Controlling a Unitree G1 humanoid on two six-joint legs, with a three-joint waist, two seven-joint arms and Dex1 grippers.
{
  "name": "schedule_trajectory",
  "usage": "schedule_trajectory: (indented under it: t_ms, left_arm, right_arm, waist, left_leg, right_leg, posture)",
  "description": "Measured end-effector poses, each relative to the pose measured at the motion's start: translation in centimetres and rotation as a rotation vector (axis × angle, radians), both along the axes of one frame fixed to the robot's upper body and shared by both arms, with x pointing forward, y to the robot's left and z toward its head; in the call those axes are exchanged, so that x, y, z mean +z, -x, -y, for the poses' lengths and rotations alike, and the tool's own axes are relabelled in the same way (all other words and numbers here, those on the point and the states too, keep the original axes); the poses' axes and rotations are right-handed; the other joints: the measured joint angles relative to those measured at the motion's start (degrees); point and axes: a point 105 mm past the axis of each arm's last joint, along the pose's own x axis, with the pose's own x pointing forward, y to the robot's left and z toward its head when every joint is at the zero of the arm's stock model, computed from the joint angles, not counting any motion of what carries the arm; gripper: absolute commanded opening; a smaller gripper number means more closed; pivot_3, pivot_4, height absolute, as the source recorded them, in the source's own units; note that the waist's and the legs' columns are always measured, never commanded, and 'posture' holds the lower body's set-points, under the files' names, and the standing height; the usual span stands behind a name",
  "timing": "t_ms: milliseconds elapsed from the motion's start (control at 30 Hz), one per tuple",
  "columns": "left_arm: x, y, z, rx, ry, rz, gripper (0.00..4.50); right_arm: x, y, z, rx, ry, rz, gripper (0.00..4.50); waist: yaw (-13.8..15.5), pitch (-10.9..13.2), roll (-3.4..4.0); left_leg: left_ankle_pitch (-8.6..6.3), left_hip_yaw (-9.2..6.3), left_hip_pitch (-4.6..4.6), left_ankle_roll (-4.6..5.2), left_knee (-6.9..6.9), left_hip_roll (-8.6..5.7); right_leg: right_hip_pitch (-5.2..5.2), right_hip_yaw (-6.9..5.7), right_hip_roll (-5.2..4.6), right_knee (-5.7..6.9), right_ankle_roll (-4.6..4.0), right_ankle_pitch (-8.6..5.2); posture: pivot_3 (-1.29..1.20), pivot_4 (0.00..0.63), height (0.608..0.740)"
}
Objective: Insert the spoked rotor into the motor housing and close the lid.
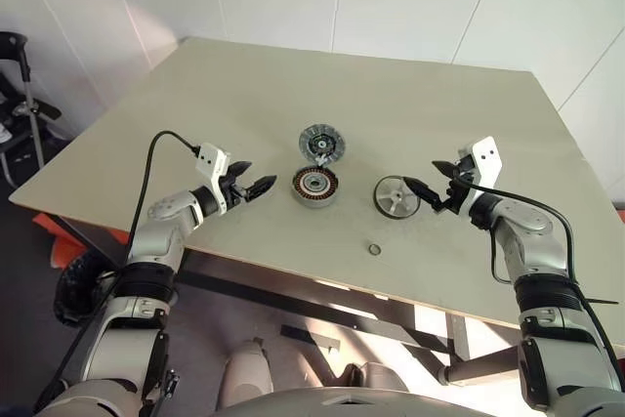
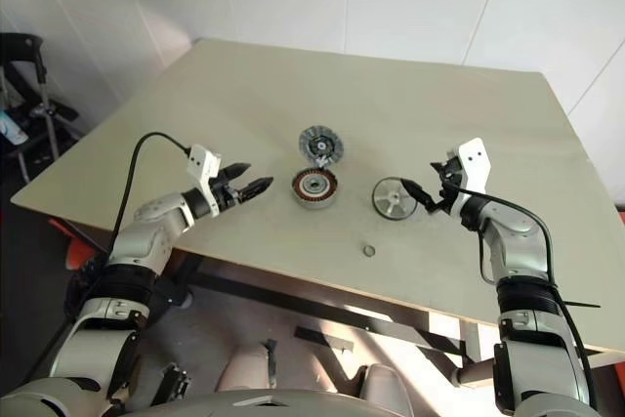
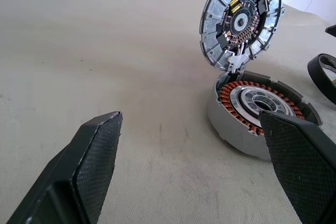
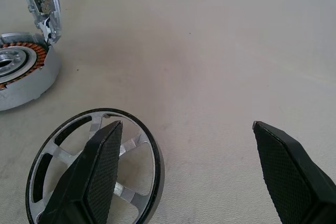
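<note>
The small metal ring (image 1: 375,249) should settle into the round hollow that the motor housing has at its centre (image 1: 314,183) when the robot pushes the ring down.
The motor housing (image 1: 314,186), a short round cup with a copper ring inside, sits mid-table. Its lid (image 1: 321,144), a grey finned disc with a circuit board, stands upright at the housing's far edge and looks hinged to it. The spoked rotor (image 1: 396,196), a silver wheel with a dark rim, lies flat to the right of the housing. My left gripper (image 1: 256,179) is open just left of the housing and holds nothing. My right gripper (image 1: 430,179) is open at the rotor's right side, and one finger (image 4: 100,171) hangs over its rim.
A small loose metal ring (image 1: 375,249) lies near the table's front edge (image 1: 322,280), in front of the rotor. A black frame (image 1: 20,95) stands on the floor off the left side. The wall runs close behind the table.
</note>
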Motion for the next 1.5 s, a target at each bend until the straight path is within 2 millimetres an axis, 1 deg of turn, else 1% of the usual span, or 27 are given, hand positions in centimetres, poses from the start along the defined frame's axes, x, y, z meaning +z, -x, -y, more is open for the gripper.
schedule_trajectory:
  t_ms: [1333,1433,1500]
  left_arm:
    - [-0.1,0.0,0.1,0.002,0.004,-0.005,4.43]
    - [0.0,0.1,0.3,-0.011,0.006,-0.005,4.43]
    - [0.0,0.3,0.4,-0.021,0.004,-0.003,4.43]
  right_arm:
    - [0.3,-0.3,0.1,-0.018,0.012,0.015,4.50]
    - [0.9,0.4,-0.7,0.032,0.010,0.030,4.50]
    - [0.7,2.1,-2.4,0.114,0.000,0.017,4.50]
  waist:
    - [-0.1,0.0,0.00]
    - [0.0,0.0,0.00]
    - [0.2,0.0,0.00]
  left_leg:
    - [0.00,0.00,0.00,0.00,0.00,0.01]
    - [0.00,0.00,0.00,0.00,-0.03,0.02]
    - [-0.01,0.00,0.02,0.01,-0.11,0.02]
  right_leg:
    - [-0.01,0.00,0.00,0.01,0.00,0.00]
    - [-0.01,-0.01,0.01,-0.01,0.00,0.00]
    - [0.00,-0.02,0.01,-0.08,0.00,-0.01]
  posture:
    - [0.00,0.000,0.740]
    - [0.00,0.000,0.740]
    - [0.00,0.000,0.740]
